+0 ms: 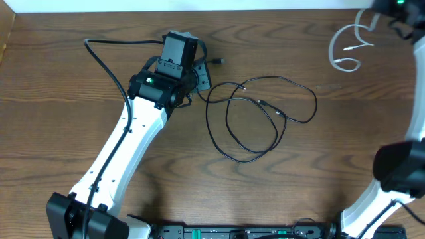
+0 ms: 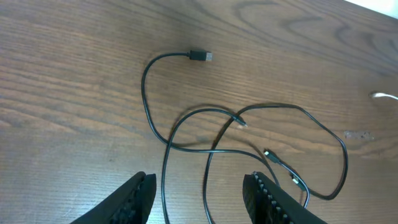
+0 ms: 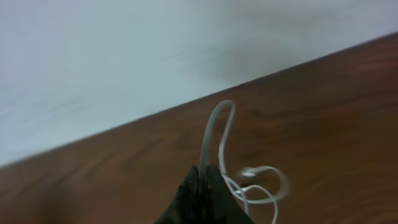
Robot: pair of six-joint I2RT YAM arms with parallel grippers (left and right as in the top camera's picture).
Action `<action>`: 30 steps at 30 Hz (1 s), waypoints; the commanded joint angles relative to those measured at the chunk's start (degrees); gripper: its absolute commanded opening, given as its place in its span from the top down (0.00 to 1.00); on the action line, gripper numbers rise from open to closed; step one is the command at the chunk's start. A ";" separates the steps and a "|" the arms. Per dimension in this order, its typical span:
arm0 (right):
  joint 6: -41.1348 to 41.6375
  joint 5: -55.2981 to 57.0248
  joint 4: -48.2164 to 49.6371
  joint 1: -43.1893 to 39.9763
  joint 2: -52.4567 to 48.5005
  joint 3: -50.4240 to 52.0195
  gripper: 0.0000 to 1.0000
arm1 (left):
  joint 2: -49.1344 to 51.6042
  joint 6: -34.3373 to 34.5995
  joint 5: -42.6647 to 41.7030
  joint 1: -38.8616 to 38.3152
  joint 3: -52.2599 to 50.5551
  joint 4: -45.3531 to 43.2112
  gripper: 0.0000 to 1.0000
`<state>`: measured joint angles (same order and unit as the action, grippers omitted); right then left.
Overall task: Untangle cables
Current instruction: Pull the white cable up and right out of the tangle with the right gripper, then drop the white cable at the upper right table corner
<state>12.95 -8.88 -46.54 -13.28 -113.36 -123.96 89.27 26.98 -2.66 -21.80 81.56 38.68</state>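
My right gripper is holding the white cable [image 1: 344, 61] while the black cable's loops cross [image 1: 232, 98], so my right gripper should put the white cable aside and pick up the black cable.
Two black cables [image 1: 255, 119] lie in loose overlapping loops at the table's middle, one plug near the left arm [image 1: 218, 62]. In the left wrist view the black cables [image 2: 186, 118] run between the open fingers of my left gripper [image 2: 199, 193], which hovers over them without touching. The white cable [image 1: 345, 50] is looped at the far right corner, apart from the black ones. My right gripper [image 3: 204, 180] is shut on the white cable [image 3: 214, 130] and holds it up; its loops [image 3: 261, 183] hang beside the fingers.
The wooden table [image 1: 99, 93] ends at a white wall along the far edge [image 1: 199, 5]. The left arm's thick black wire [image 1: 106, 63] arcs over the table at the left. The right arm's base stands at the near right [image 1: 398, 169].
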 commanded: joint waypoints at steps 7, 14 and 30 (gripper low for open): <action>-0.98 1.25 7.96 -13.14 -6.62 -6.12 0.99 | 0.70 -0.33 0.35 0.24 -0.13 -0.17 0.50; 2.60 3.37 19.45 -16.50 -18.32 -6.12 0.99 | 0.70 -0.33 0.35 0.24 -0.13 -1.01 0.50; 1.66 8.15 17.94 -17.62 -29.14 -6.14 0.01 | 0.70 -0.33 0.37 0.24 -0.13 -1.03 0.50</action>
<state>15.07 -1.02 -27.59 -30.13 -144.46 -129.34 89.27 26.98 -2.66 -21.80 81.56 37.52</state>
